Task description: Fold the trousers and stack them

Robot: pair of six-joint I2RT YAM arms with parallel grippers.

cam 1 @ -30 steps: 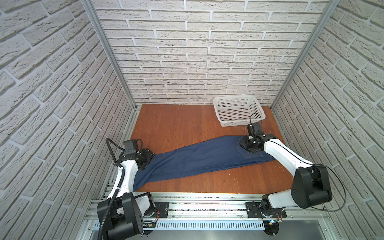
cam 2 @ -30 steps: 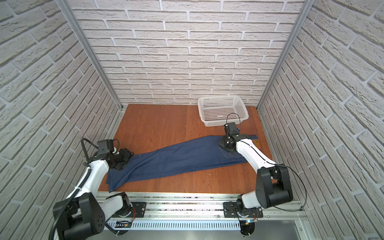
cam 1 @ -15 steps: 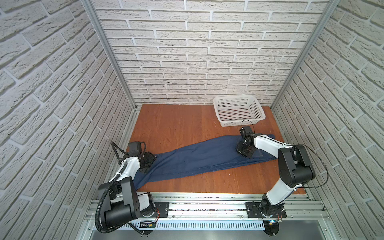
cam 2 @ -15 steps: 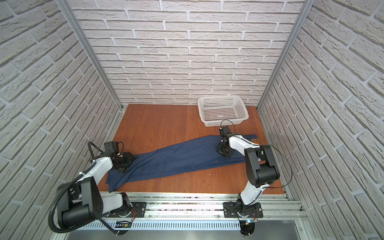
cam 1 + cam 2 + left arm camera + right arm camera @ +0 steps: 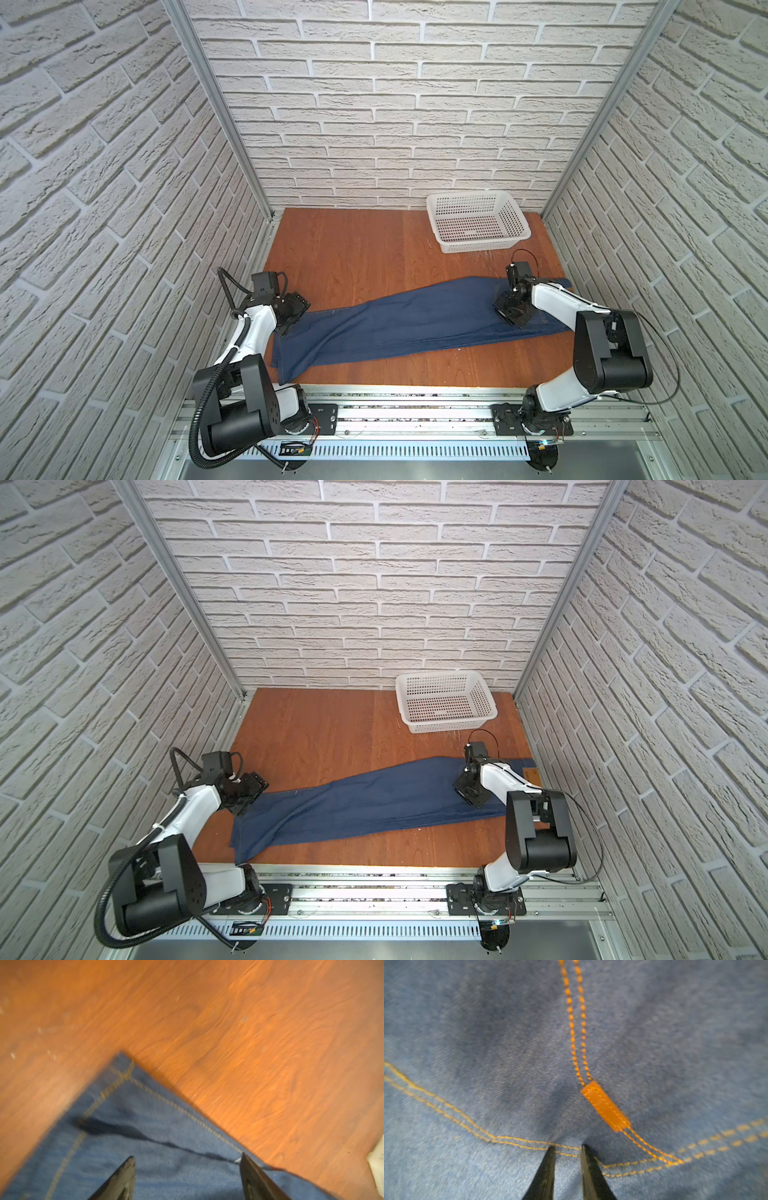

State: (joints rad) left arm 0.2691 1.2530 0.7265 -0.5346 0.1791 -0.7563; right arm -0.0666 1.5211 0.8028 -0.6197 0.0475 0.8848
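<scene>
The trousers' top leg slants off the bottom leg's far hem corner. My left gripper should therefore grab the top leg's hem and pull it over that corner.
The dark blue trousers lie flat across the wooden table, legs to the left and waist to the right. My left gripper is open, its fingers spread wide just above the far corner of the leg hem. At the waist end, my right gripper presses into the denim. Its jaws stand nearly together, pinching a small pucker of cloth at a pocket seam beside an orange tab. A tan patch shows at the waistband.
A white perforated basket stands at the back right, just behind the waist end. Brick walls close in both sides and the back. Bare wood lies behind the trousers, and a metal rail runs along the front edge.
The left gripper has opened a little wider at the hem corner. The right arm's elbow has swung back out to the right, while its gripper stays on the waist end.
</scene>
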